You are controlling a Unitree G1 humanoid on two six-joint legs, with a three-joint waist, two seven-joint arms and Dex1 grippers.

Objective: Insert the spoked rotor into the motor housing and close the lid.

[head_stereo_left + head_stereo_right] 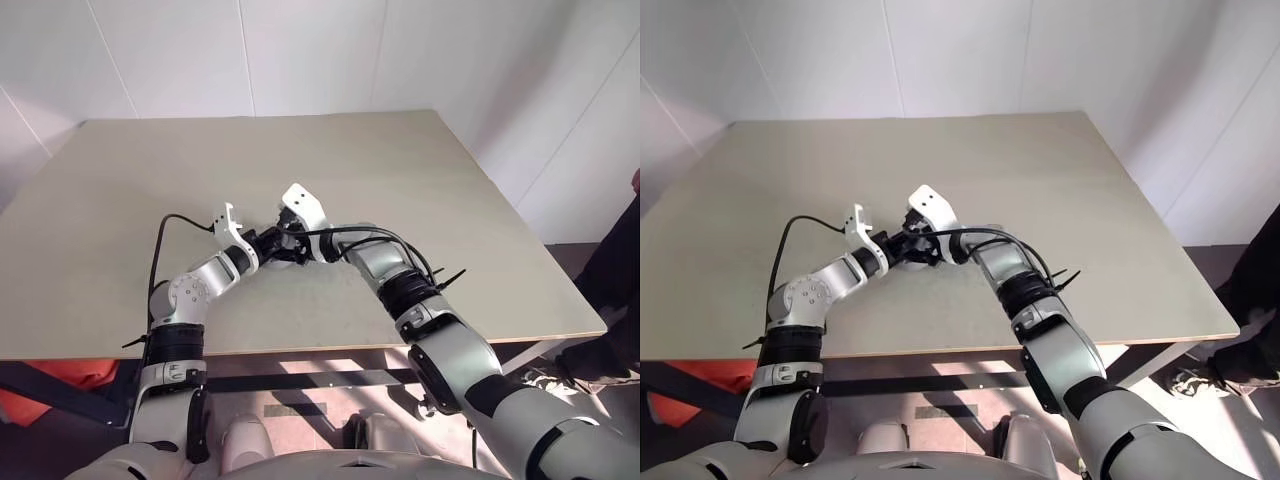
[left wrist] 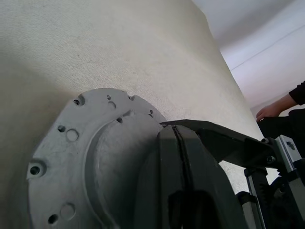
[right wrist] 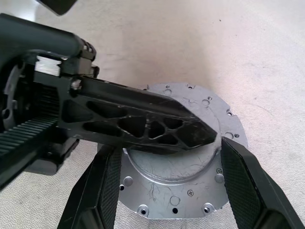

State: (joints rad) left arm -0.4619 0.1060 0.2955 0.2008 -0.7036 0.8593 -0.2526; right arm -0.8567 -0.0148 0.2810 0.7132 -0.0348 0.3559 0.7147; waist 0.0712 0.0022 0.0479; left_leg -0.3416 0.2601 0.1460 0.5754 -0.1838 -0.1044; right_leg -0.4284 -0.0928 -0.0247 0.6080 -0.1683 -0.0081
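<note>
I can see my right gripper holding the round grey part around its edge (image 3: 190, 193) from above, so next I open it, swing low and clamp the part top to bottom (image 3: 167, 164) before I lift.
A round grey metal part (image 3: 181, 191) lies flat on the table (image 1: 400, 170), with a raised smooth middle and a notched flange dotted with holes (image 2: 71, 157). No cut-outs or windings show on it, so I cannot tell whether it is the lid or the motor housing turned over. The spoked rotor is hidden. My left gripper (image 3: 207, 136) is shut, and its black fingers (image 2: 177, 131) rest across the part's raised middle. My right gripper (image 3: 170, 145) clasps the part, one fingertip (image 3: 233, 157) at each side of the flange. Both grippers meet at the table's middle (image 1: 282, 246).
The beige table runs wide on all sides of the grippers, its front edge close to me. A person in dark clothing (image 1: 620, 270) stands off the table's right side, with a hand (image 2: 271, 109) in the left wrist view.
</note>
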